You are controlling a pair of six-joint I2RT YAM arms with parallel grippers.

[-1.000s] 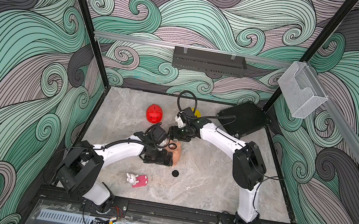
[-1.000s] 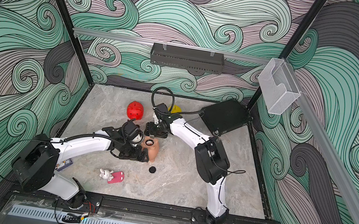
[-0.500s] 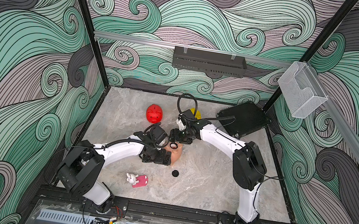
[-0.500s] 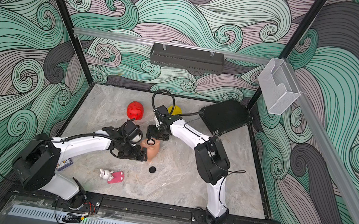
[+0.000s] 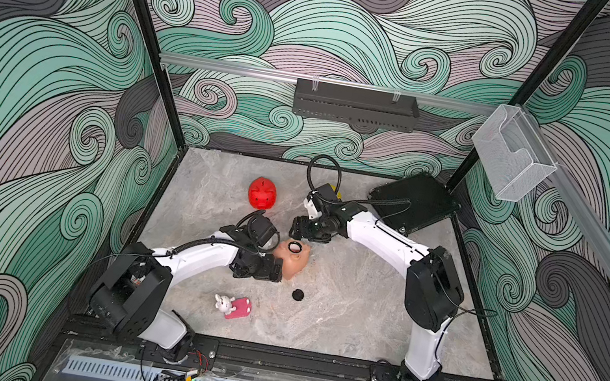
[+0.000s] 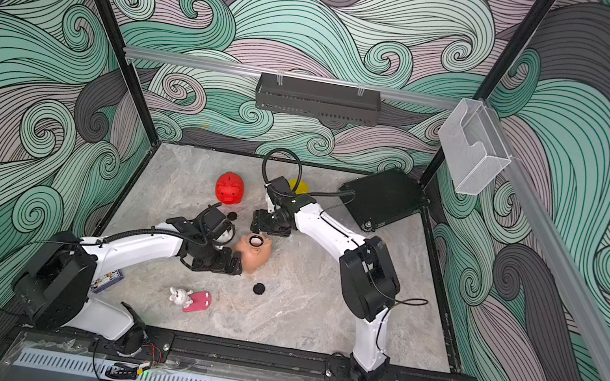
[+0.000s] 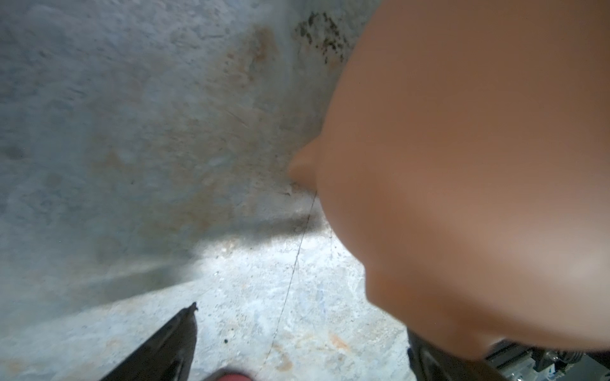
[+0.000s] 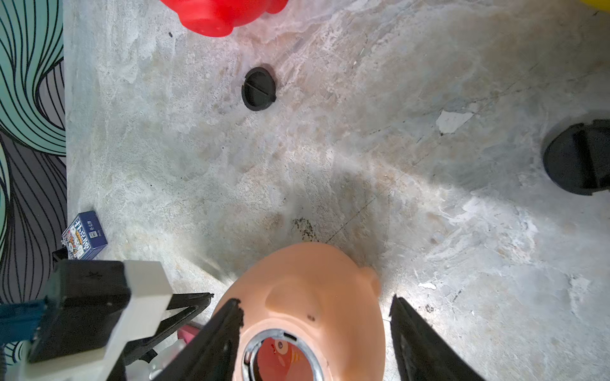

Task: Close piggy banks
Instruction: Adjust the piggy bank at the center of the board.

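The peach-pink pig is lying crooked with its belly hole tipped toward the robot's right gripper, so next the left gripper moves back and straightens the pig from its side.
The peach-pink piggy bank lies mid-table, its round belly hole facing up and uncovered. My left gripper is open wide at the pig's left side. The pig rests by one finger and stands clear of the other. My right gripper hovers open just over the pig, empty, one finger on each side of the hole. The red piggy bank stands behind. The yellow piggy bank is mostly hidden behind the right arm.
Black round plugs lie loose: one plug in front of the pig, a second plug near the red pig, a third plug. A white bunny toy lies front left. A blue card box is at the left wall, a black case back right.
My right gripper has stayed hovering over the peach-pink pig, still open. The left arm has drawn back a little to the left, and the pig has turned slightly in place.
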